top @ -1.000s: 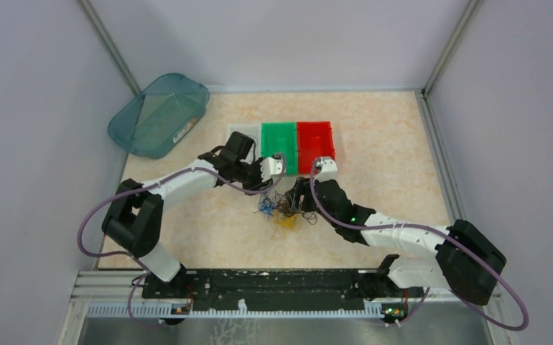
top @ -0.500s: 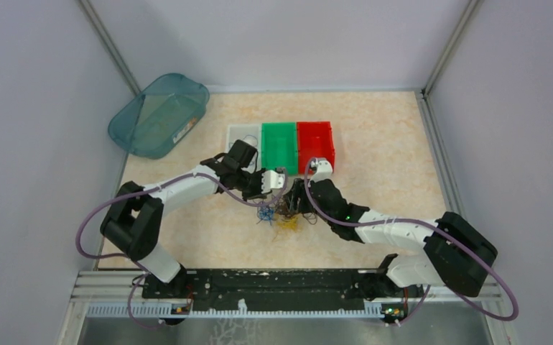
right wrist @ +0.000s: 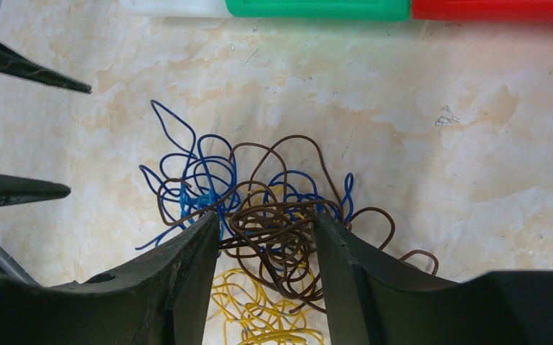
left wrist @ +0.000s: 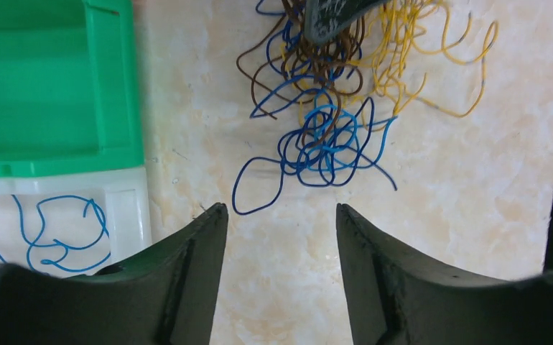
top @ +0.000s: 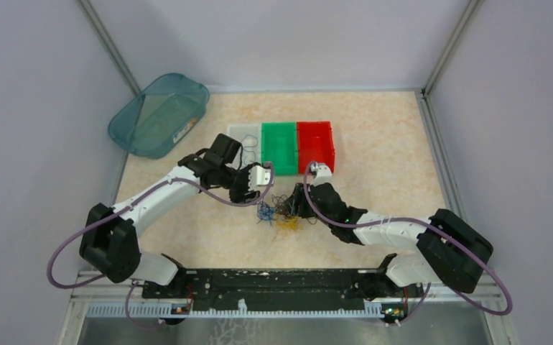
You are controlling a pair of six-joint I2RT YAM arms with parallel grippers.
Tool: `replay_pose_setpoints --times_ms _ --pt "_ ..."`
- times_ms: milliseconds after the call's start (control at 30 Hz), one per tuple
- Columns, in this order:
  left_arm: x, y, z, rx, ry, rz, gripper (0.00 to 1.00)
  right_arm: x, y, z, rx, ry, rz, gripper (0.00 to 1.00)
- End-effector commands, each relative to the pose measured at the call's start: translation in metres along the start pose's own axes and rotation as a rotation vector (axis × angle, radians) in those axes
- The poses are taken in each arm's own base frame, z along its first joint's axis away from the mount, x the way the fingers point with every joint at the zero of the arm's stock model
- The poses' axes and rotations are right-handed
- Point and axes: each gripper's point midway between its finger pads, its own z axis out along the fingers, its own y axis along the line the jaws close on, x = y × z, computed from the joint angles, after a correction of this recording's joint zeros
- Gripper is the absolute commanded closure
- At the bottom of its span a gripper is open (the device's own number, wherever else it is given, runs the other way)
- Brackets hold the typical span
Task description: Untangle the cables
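Observation:
The blue strands of cable are tangled with the brown clump [left wrist: 326, 72]. My left gripper should pull up the protruding blue loop [left wrist: 248, 212] while my right gripper stays open near the brown clump.
The cables [top: 279, 213] lie in one tangle on the table in front of the bins. In the left wrist view the blue strands [left wrist: 324, 144] are nearest, with brown [left wrist: 309, 65] and yellow [left wrist: 410, 57] beyond. My left gripper [left wrist: 277, 215] is open and empty, just short of the blue loops; it also shows in the top view [top: 265, 176]. My right gripper [right wrist: 266, 219] is open, its jaws standing on either side of the brown clump [right wrist: 281, 230], with blue strands [right wrist: 194, 180] to the left and yellow strands [right wrist: 266, 309] underneath. It sits over the pile in the top view [top: 296, 203].
A white bin [top: 243, 136] holding a blue wire [left wrist: 58, 230], a green bin [top: 279, 144] and a red bin [top: 315, 141] stand in a row just behind the pile. A teal tub [top: 160, 115] leans at the back left. Grey walls enclose the table.
My left arm has swung left and its gripper has drawn back a little from the pile. My right gripper stays over the tangle while its arm has lowered.

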Motion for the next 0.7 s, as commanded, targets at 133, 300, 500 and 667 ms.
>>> replay_pose_setpoints --times_ms 133,300,500,667 --pt "0.041 0.005 0.013 0.074 0.045 0.062 0.32 -0.015 0.004 -0.006 -0.021 -0.062 0.026 0.48" --pt "0.033 0.012 0.022 0.069 -0.004 0.124 0.33 -0.016 0.003 -0.008 -0.021 -0.067 0.027 0.48" --pt "0.04 0.014 0.032 0.073 -0.002 0.147 0.36 -0.019 0.006 -0.009 -0.026 -0.069 0.028 0.49" --pt "0.044 0.016 0.042 0.066 -0.001 0.148 0.47 -0.021 0.006 -0.01 -0.026 -0.076 0.029 0.5"
